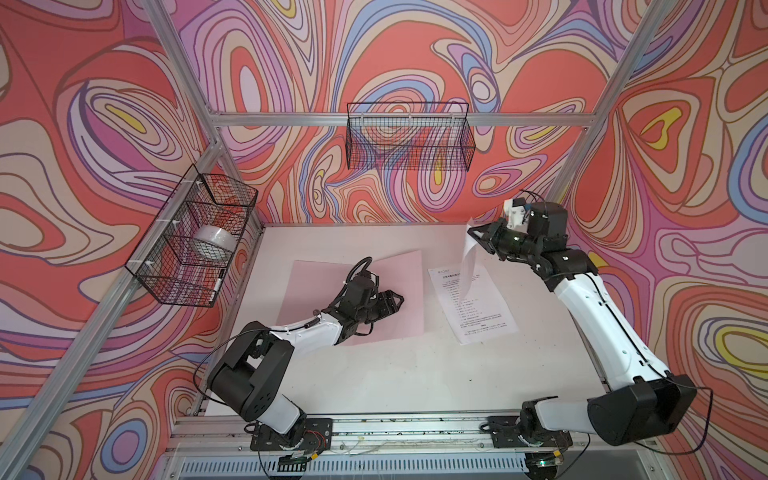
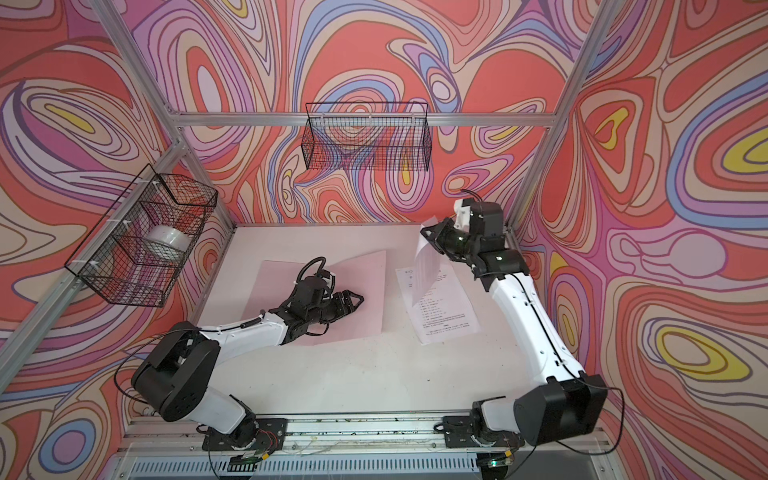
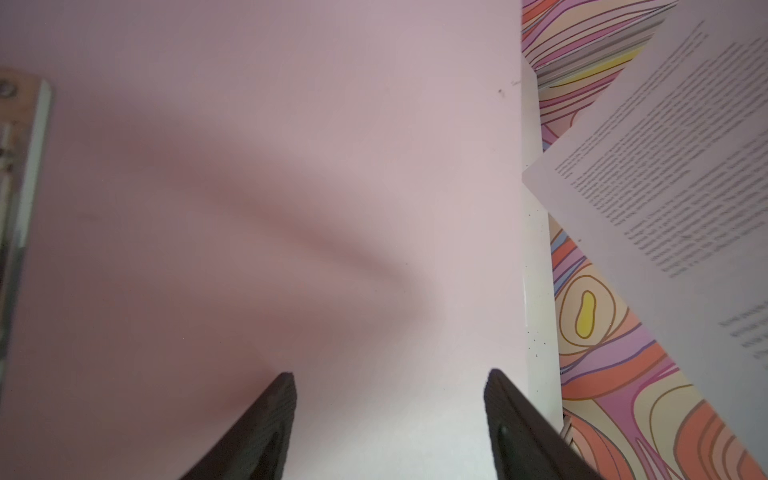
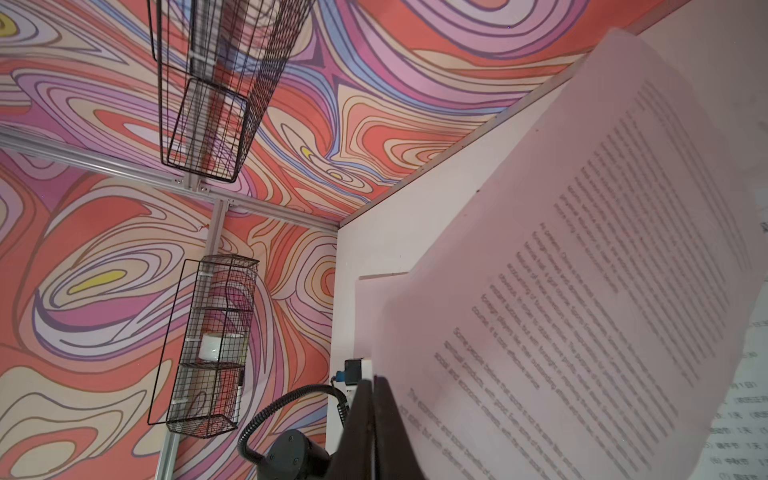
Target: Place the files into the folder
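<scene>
I should move my left gripper away first, because it is hovering over the open folder [image 1: 405, 276]. My right gripper will then swing the hanging printed sheet [image 1: 468, 262] across and lay it there.
The pale pink folder [image 1: 309, 282] lies open and flat on the white table, left of centre in both top views. My left gripper [image 1: 400, 298] hovers low over its right half, open, with nothing between the fingers [image 3: 286, 399]. In the left wrist view the folder [image 3: 291, 166] fills the frame, with its metal clip [image 3: 18, 166] at one edge. Of the files, one printed sheet [image 1: 469, 266] hangs in the air at the back right, pinched at its top edge by my right gripper [image 1: 473, 231], which is shut on it. More files [image 1: 482, 311] lie flat on the table beneath, right of the folder.
A black wire basket [image 1: 409, 137] hangs on the back wall. Another wire basket [image 1: 195, 237] on the left wall holds a white roll [image 1: 214, 243]. Aluminium frame posts stand at the table's back corners. A metal rail [image 1: 395, 428] runs along the front edge.
</scene>
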Controlling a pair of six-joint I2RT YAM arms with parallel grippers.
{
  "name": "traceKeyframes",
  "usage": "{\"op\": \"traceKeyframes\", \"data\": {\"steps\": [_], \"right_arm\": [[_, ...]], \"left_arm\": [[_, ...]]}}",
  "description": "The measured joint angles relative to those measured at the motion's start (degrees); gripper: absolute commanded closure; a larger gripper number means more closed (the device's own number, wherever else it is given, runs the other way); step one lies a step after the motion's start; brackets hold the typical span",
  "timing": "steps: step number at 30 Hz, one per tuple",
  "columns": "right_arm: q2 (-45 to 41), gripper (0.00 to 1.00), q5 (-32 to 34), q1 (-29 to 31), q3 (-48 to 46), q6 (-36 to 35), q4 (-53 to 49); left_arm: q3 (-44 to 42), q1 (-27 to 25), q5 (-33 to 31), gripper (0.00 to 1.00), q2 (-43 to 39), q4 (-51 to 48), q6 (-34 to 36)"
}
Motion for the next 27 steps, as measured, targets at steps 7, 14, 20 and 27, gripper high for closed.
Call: {"op": "traceKeyframes", "data": {"steps": [7,14,20,27], "right_arm": [[6.3,1.00,5.6,11.1,16.0,0.7,0.1],[12.3,1.00,9.8,20.7,30.8,-0.8,-1.0],[12.5,1.00,12.1,23.7,24.8,0.0,1.8],[12.7,1.00,19.9,26.5,3.4,4.3,7.9]], "left_arm": [[-4.0,0.0,-5.1,0.27,-10.3,-3.7,0.7],[-6.8,0.8,-11.1,0.27,-20.2,-9.4,2.0],[-10.1,2.4,-16.9,0.26,-31.5,-18.4,1.5],[-8.1,4.6,-27.7,0.23,-45.7,-35.0,1.5]]}}
